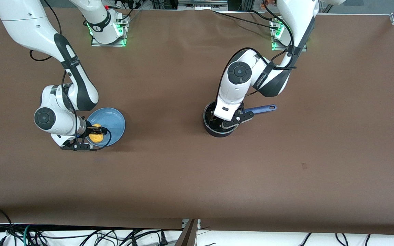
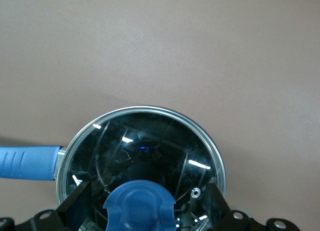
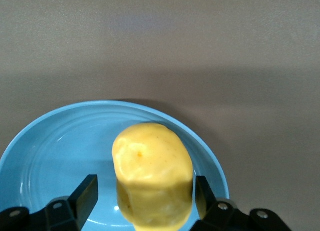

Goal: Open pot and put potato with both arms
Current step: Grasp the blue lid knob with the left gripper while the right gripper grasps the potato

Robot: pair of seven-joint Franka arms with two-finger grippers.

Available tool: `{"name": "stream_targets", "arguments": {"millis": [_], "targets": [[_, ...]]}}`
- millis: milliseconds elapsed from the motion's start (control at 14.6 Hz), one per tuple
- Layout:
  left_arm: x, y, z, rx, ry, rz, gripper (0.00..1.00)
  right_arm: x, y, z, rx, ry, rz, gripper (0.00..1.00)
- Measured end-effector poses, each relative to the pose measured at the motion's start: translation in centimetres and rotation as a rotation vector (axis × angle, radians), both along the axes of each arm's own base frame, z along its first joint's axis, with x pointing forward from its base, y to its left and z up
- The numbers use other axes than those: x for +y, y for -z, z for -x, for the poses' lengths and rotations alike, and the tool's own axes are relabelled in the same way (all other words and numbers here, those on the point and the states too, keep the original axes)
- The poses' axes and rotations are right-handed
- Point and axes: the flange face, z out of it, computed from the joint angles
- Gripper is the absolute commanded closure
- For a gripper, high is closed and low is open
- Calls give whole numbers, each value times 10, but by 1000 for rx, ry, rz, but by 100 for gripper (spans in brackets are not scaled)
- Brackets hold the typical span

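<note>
Only plain black can be seen through the glass lid point(image 2: 142, 158), so the robot should expect the black pot point(image 1: 219, 132) to be empty when it lifts the glass lid off.
The black pot point(image 1: 217, 132) stands mid-table toward the left arm's end, its blue handle point(image 1: 261, 109) pointing toward that end. The glass lid point(image 2: 150, 141) with its blue knob point(image 2: 140, 206) sits on the pot. My left gripper point(image 2: 145, 207) is low over the lid, open, one finger on each side of the knob with gaps. The yellow potato point(image 3: 152, 176) lies on the blue plate point(image 3: 45, 156) toward the right arm's end. My right gripper point(image 3: 145, 196) is open and straddles the potato, fingers beside it.
The brown table point(image 1: 197, 177) spreads wide between the plate point(image 1: 115, 119) and the pot, and nearer the front camera. The arm bases stand at the table's back edge. Cables hang below the front edge.
</note>
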Motion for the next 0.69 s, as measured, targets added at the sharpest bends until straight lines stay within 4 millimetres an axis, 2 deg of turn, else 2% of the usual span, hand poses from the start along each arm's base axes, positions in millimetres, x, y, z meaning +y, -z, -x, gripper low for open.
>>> {"name": "stream_targets", "arguments": {"millis": [206, 481, 618, 687], "targets": [[-4, 10, 3, 12, -21, -6, 0, 0, 0, 0, -4, -6, -1, 16], [-6, 17, 5, 19, -25, -9, 5, -5, 0, -1, -8, -48, -7, 17], [-6, 17, 5, 19, -25, -10, 6, -8, 0, -1, -9, -53, -7, 23], [-6, 18, 6, 20, -26, -11, 9, -8, 1, -1, -9, -59, -8, 24]]}}
